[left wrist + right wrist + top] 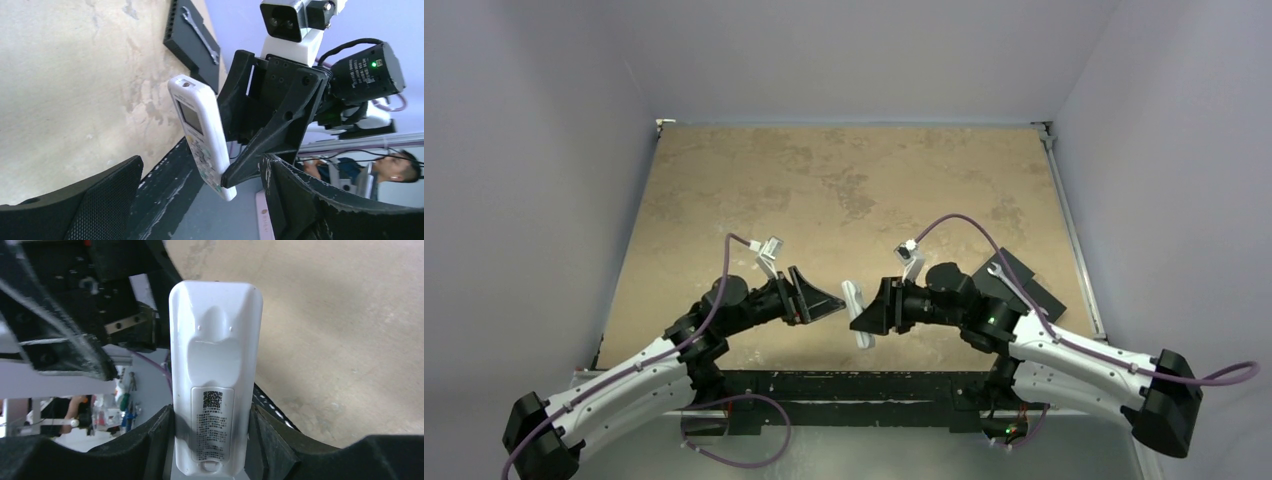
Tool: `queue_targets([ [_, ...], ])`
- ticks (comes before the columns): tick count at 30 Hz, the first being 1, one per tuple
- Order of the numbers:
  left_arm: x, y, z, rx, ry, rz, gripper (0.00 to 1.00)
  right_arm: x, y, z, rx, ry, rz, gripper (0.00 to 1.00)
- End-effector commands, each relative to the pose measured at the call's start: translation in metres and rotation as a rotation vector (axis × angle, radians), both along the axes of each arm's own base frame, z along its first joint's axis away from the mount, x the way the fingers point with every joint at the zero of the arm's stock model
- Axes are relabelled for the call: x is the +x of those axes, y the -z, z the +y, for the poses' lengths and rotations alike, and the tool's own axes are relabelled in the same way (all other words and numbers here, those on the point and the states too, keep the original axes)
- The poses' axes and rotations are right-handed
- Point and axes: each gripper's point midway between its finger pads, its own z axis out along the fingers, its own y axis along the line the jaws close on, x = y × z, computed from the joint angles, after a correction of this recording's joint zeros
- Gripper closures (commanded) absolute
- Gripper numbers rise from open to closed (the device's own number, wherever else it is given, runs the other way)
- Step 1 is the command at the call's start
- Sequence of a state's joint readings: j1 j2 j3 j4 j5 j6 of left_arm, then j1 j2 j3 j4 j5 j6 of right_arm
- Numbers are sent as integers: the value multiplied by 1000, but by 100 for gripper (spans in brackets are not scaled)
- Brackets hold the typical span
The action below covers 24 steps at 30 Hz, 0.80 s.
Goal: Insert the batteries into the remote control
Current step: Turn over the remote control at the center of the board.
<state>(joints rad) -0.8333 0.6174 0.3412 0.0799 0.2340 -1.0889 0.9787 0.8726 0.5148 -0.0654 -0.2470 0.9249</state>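
The remote's screen end point(191, 114) is clear of my right gripper's fingers. My left gripper should continue to come in until it has its fingers on both sides of the remote's screen end, and then close.
My right gripper point(871, 308) is shut on the white remote control point(856, 312) and holds it in the air above the table's near edge. In the right wrist view the remote's plain back with a printed label point(215, 390) faces the camera, clamped between my right gripper's point(212, 440) fingers. In the left wrist view its screen and buttons point(200, 135) face my left gripper point(200, 165), which is open and empty just short of the remote. My left gripper point(832, 300) points at the right one. No batteries are in view.
A black block point(1016, 280) with a silver wrench on it point(200, 36) lies on the tan table point(844, 190) at the right, behind the right arm. The table's black front rail point(844, 385) runs below both grippers.
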Motion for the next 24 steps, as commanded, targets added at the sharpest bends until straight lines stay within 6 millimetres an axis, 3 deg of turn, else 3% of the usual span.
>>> queue_targets([
  [1, -2, -33, -6, -209, 33, -17, 13, -7, -42, 10, 166, -75, -46, 90],
  [9, -5, -48, -10, -357, 76, 1, 13, -14, -74, 11, 290, -112, -56, 90],
  [16, -7, -62, -9, -439, 95, -10, 13, -19, -84, 14, 361, -134, -36, 91],
  [24, -7, -63, -11, -438, 106, -8, 13, -22, -91, 21, 418, -168, -12, 92],
])
